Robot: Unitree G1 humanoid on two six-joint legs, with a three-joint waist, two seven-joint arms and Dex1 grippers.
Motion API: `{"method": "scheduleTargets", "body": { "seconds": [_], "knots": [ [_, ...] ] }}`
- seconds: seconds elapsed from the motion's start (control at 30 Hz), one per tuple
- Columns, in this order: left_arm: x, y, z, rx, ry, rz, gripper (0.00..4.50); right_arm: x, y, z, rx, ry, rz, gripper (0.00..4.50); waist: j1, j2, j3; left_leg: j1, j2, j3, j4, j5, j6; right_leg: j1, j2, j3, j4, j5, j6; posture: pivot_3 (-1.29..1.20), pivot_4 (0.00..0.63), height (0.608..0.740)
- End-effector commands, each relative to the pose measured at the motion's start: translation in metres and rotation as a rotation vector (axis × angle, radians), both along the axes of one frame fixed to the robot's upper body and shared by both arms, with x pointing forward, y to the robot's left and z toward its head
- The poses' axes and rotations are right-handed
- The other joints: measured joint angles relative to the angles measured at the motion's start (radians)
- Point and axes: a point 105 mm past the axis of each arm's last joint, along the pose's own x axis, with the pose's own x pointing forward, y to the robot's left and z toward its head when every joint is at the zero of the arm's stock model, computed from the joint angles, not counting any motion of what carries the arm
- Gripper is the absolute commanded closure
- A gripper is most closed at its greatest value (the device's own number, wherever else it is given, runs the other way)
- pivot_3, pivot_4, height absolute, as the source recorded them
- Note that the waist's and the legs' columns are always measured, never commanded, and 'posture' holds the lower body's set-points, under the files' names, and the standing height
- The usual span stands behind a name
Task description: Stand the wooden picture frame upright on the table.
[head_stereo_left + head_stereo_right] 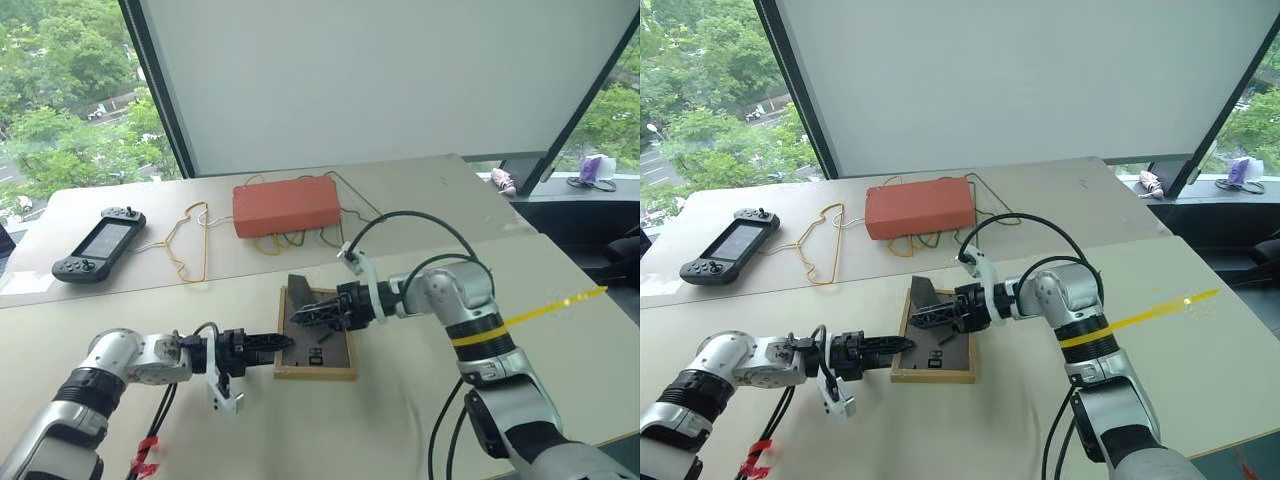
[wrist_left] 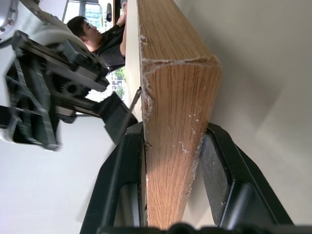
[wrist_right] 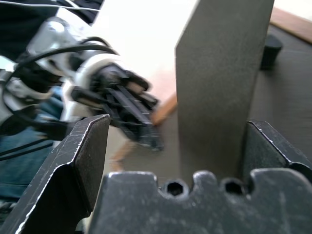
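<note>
I should back my right gripper off, grip the frame's edge (image 1: pixel 352 354) opposite my left gripper and turn the face-down frame upright, as the stand (image 1: pixel 299 290) rises from its back.
The wooden picture frame (image 1: pixel 316 372) lies face down on the table (image 1: pixel 400 430), its dark grey back up and its fold-out stand (image 1: pixel 298 289) raised. My left gripper (image 1: pixel 279 343) is shut on the frame's left edge; the left wrist view shows the light wood (image 2: pixel 178 122) clamped between its black fingers (image 2: pixel 122 185). My right gripper (image 1: pixel 306 316) reaches in from the right, open. In the right wrist view the grey stand (image 3: pixel 219 73) rises between its spread fingers (image 3: pixel 80 161), close to one of them.
Behind the frame lies an orange-red box (image 1: pixel 286 205) on yellow and dark cables. A yellow wire hanger (image 1: pixel 190 240) and a black game controller (image 1: pixel 98 245) lie at the back left. Yellow tape (image 1: pixel 555 305) wraps my right arm and sticks out to the right. A person (image 2: pixel 97 34) is beyond the table.
</note>
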Motion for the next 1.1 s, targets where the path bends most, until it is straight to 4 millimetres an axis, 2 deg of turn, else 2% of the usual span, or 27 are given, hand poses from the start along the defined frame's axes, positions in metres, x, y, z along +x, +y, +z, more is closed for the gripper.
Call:
{"method": "scheduleTargets", "body": {
  "seconds": [0.03,0.17,0.4,0.57,0.67,0.77,0.83,0.9,0.93,1.03,1.1],
  "knots": [
    [0.003,-0.004,0.013,-0.045,-0.041,-0.006,3.35,-0.014,0.003,0.033,0.097,-0.087,0.090,0.23,0.001,0.000,0.000,0.000,0.000,0.000,0.000,0.000,0.000,0.000,0.000,0.000,0.000,0.000,0.000,0.00,0.150,0.740],
    [0.004,-0.005,0.012,-0.053,-0.039,-0.002,3.35,-0.021,-0.001,0.039,0.119,-0.109,0.104,0.23,0.001,0.000,0.000,0.000,0.000,0.000,0.000,0.000,0.000,0.000,0.000,0.000,0.000,0.000,0.000,0.00,0.150,0.740],
    [0.007,-0.006,0.013,-0.057,-0.042,0.001,3.35,-0.021,-0.009,0.033,0.092,-0.112,0.074,0.23,0.000,0.000,0.000,0.000,0.000,0.000,0.000,0.000,0.000,0.000,0.000,0.000,0.001,0.000,0.000,0.00,0.150,0.740],
    [0.008,-0.007,0.013,-0.059,-0.042,0.005,3.35,-0.010,-0.039,0.025,0.038,-0.124,-0.024,0.23,0.003,0.000,0.000,0.000,-0.001,0.000,0.001,0.000,0.000,0.000,-0.001,0.000,0.001,0.000,0.000,0.00,0.150,0.740],
    [0.010,-0.007,0.014,-0.066,-0.041,0.010,3.35,0.001,-0.071,0.018,-0.027,-0.138,-0.139,0.23,0.011,0.000,0.000,0.000,-0.001,0.000,0.001,0.000,0.000,0.000,-0.001,0.000,0.001,0.000,0.000,0.00,0.150,0.740],
    [0.010,-0.007,0.015,-0.064,-0.042,0.007,3.35,0.011,-0.099,0.020,-0.072,-0.192,-0.254,0.23,0.021,0.000,0.000,-0.001,-0.001,0.001,0.001,0.000,0.000,0.000,-0.001,0.000,0.001,0.000,0.000,0.00,0.150,0.740],
    [0.010,-0.007,0.015,-0.064,-0.042,0.008,3.35,0.012,-0.112,0.018,-0.160,-0.365,-0.265,0.23,0.023,0.000,0.000,-0.001,-0.001,0.002,0.002,0.000,0.000,0.000,-0.001,0.000,0.001,0.000,0.000,0.00,0.150,0.740],
    [0.011,-0.006,0.015,-0.063,-0.044,0.010,3.35,0.006,-0.118,0.013,-0.351,-0.732,-0.184,0.23,0.026,0.000,0.000,-0.001,-0.001,0.002,0.002,0.000,0.000,0.000,-0.001,0.000,0.001,0.000,0.000,0.00,0.150,0.740],
    [0.011,-0.006,0.016,-0.064,-0.045,0.010,3.35,-0.001,-0.115,0.008,-0.432,-0.901,-0.103,0.23,0.027,0.000,0.000,-0.001,0.000,0.002,0.001,0.000,0.000,-0.001,-0.001,0.000,0.001,0.000,0.000,0.00,0.150,0.740],
    [0.013,-0.006,0.020,-0.073,-0.050,0.010,3.35,-0.023,-0.104,-0.010,-0.547,-1.241,0.144,0.23,0.024,0.000,0.000,0.000,-0.001,0.002,0.001,0.000,0.000,-0.001,-0.001,-0.002,0.001,0.000,0.001,0.00,0.150,0.740],
    [0.016,-0.008,0.027,-0.093,-0.061,0.004,3.35,-0.029,-0.095,-0.019,-0.611,-1.486,0.285,0.23,0.020,0.000,0.000,0.000,0.000,0.006,0.002,0.000,0.000,-0.001,-0.002,-0.001,0.001,0.000,0.001,0.00,0.150,0.740]
  ]
}}
